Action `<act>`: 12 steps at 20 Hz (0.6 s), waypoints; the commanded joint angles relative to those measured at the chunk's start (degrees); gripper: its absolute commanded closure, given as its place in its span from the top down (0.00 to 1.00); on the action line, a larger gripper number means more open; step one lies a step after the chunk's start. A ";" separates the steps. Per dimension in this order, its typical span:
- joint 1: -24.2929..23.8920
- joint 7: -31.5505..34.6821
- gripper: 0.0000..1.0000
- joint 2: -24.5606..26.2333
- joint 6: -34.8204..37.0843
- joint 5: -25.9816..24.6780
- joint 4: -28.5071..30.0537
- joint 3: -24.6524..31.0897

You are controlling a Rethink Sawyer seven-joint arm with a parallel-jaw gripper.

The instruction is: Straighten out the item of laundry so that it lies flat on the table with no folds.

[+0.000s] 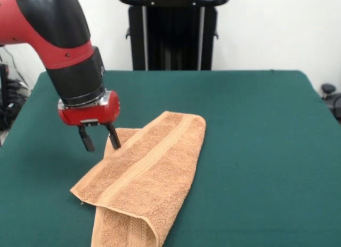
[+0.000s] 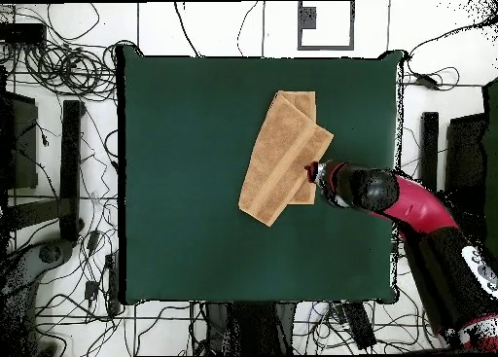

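Note:
The upper layer (image 1: 146, 164) will show more of the hidden side when I pull it across, because the lower layer peeks out (image 1: 126, 133) past the slanted edge.
The orange-tan towel (image 1: 144, 178) lies folded over itself on the green table (image 1: 256, 151), with a woven band stripe running along its length and a doubled layer at the near end. My gripper (image 1: 99, 140) hangs open just above the towel's left edge, fingers pointing down, holding nothing. In the overhead view the towel (image 2: 282, 159) lies as a slanted strip right of the table's centre (image 2: 185, 178), and the gripper (image 2: 313, 171) sits at its right edge. No white tag shows.
The robot's black pedestal (image 1: 173, 31) stands at the table's far side. Cables and equipment (image 2: 58, 129) lie on the floor around the table. The red and black arm (image 2: 418, 217) reaches in from the lower right in the overhead view.

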 commanded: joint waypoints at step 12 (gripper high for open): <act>-0.26 -3.70 1.00 8.77 -5.63 -5.30 2.58 7.43</act>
